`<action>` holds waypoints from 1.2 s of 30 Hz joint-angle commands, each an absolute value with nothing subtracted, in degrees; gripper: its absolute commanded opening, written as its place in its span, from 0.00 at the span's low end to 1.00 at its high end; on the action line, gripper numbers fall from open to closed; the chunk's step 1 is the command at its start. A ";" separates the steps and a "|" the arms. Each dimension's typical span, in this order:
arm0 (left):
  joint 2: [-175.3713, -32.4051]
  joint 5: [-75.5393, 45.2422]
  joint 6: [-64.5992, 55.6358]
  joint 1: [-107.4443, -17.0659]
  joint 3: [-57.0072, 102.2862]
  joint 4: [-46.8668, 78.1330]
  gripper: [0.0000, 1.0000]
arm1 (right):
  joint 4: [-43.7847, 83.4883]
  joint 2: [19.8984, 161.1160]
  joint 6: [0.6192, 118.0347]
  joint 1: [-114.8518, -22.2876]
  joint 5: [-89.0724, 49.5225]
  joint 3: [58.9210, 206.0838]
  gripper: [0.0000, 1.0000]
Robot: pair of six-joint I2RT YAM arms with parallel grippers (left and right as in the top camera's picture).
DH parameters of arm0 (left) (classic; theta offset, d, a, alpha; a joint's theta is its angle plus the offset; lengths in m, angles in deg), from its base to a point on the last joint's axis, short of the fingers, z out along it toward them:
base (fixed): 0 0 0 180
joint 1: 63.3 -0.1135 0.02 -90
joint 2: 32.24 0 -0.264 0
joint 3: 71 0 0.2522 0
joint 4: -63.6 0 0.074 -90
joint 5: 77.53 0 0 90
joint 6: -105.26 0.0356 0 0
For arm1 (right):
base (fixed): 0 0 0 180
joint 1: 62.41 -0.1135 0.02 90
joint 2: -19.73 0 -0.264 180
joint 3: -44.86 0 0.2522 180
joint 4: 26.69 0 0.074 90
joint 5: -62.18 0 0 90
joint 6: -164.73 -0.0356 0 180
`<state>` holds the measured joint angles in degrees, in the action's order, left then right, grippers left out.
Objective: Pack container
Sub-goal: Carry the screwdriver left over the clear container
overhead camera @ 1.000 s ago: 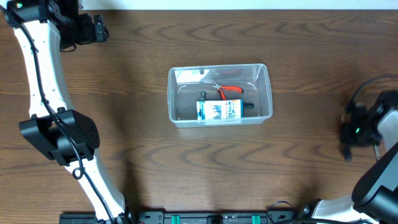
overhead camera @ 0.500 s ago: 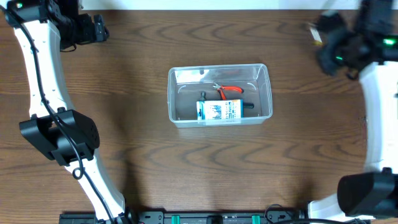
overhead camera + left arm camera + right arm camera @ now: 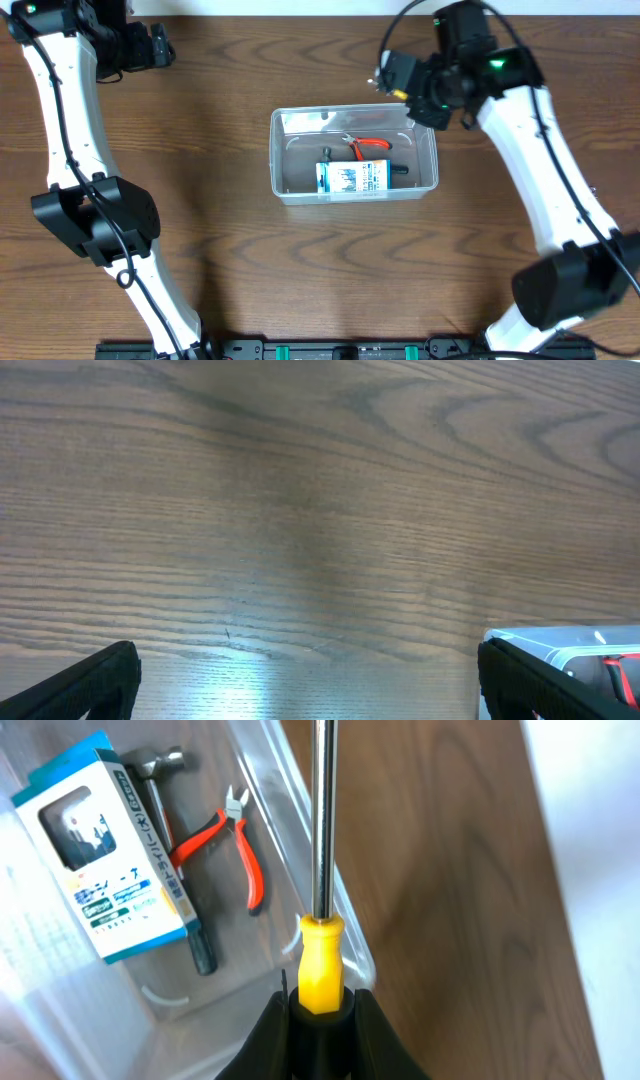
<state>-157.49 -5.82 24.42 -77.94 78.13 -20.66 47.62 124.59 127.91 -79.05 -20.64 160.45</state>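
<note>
My right gripper should keep going inward, since the bottom along the container's far side [image 3: 325,134] is open for the screwdriver [image 3: 322,955], then lower it and let go there.
The clear plastic container [image 3: 277,160] stands mid-table. It holds a blue-and-white box [image 3: 352,178], red-handled pliers [image 3: 371,146] and a small hammer [image 3: 400,170]. My right gripper [image 3: 405,78] hovers over the container's far right corner, shut on a screwdriver [image 3: 322,960] with a yellow-and-black handle and a steel shaft. The right wrist view shows the container's rim [image 3: 296,812], the box [image 3: 100,860], the pliers [image 3: 238,840] and the hammer [image 3: 165,800] below the shaft. My left gripper [image 3: 152,45] is open and empty at the far left; its wrist view [image 3: 320,690] shows bare table and a container corner [image 3: 560,645].
Dark wood table [image 3: 200,250] all round the container. The left arm's base link [image 3: 95,215] stands at the left, the right arm [image 3: 545,170] crosses the right side. A white wall edge [image 3: 600,840] runs along the table's far side.
My right arm has swung from the table's right edge round the far right to above the container's far right corner, carrying the screwdriver. The left arm has not moved.
</note>
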 commanded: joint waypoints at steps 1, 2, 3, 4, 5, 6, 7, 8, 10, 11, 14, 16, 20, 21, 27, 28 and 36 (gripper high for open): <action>-157.23 -6.34 24.36 -78.18 79.12 -20.81 0.98 | 47.29 127.26 129.68 -81.26 -20.51 160.05 0.01; -157.25 -6.34 24.36 -78.18 79.12 -20.81 0.98 | 47.32 127.98 129.68 -81.91 -19.96 160.05 0.01; -157.23 -6.34 24.36 -78.18 79.12 -20.81 0.98 | 47.32 128.59 129.68 -82.50 -19.57 160.05 0.01; -157.25 -6.34 24.36 -78.18 79.12 -20.81 0.98 | 47.29 129.14 129.68 -83.14 -19.35 160.05 0.01; -157.25 -6.34 24.36 -78.18 79.12 -20.81 0.98 | 47.18 129.80 129.71 -83.90 -19.35 160.05 0.01; -157.25 -6.34 24.36 -78.18 79.12 -20.81 0.98 | 46.99 130.32 129.71 -84.49 -19.35 160.05 0.01; -157.25 -6.34 24.36 -78.18 79.12 -20.81 0.98 | 46.75 130.73 129.71 -85.06 -19.33 160.05 0.01; -157.25 -6.34 24.36 -78.18 79.12 -20.81 0.98 | 46.57 131.30 129.71 -85.69 -19.20 160.05 0.01; -157.23 -6.34 24.36 -78.18 79.12 -20.81 0.98 | 46.57 131.94 129.71 -86.53 -18.54 160.05 0.01; -157.25 -6.34 24.36 -78.18 79.12 -20.81 0.98 | 46.59 132.16 129.68 -86.87 -17.82 160.05 0.01; -157.23 -6.34 24.36 -78.18 79.12 -20.81 0.98 | 46.94 132.81 129.66 -87.42 -15.63 160.05 0.01; -157.23 -6.34 24.36 -78.18 79.12 -20.81 0.98 | 47.36 133.03 129.68 -87.60 -14.96 160.05 0.01; -157.25 -6.34 24.36 -78.18 79.12 -20.81 0.98 | 48.15 133.23 129.68 -87.62 -13.71 160.05 0.01; -157.25 -6.34 24.36 -78.18 79.12 -20.81 0.98 | 48.23 133.29 129.66 -87.62 -13.51 160.03 0.01; -157.25 -6.34 24.36 -78.18 79.12 -20.81 0.98 | 48.60 133.34 129.68 -87.55 -13.40 160.01 0.01; -157.23 -6.34 24.36 -78.18 79.12 -20.84 0.98 | 48.60 133.34 129.68 -87.49 -13.40 160.01 0.01; -157.25 -6.34 24.36 -78.18 79.12 -20.81 0.98 | 49.76 136.33 129.64 -86.83 -13.43 159.97 0.01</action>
<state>-157.49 -5.82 24.42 -77.94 78.11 -20.64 49.44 134.23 129.20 -87.22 -14.50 160.18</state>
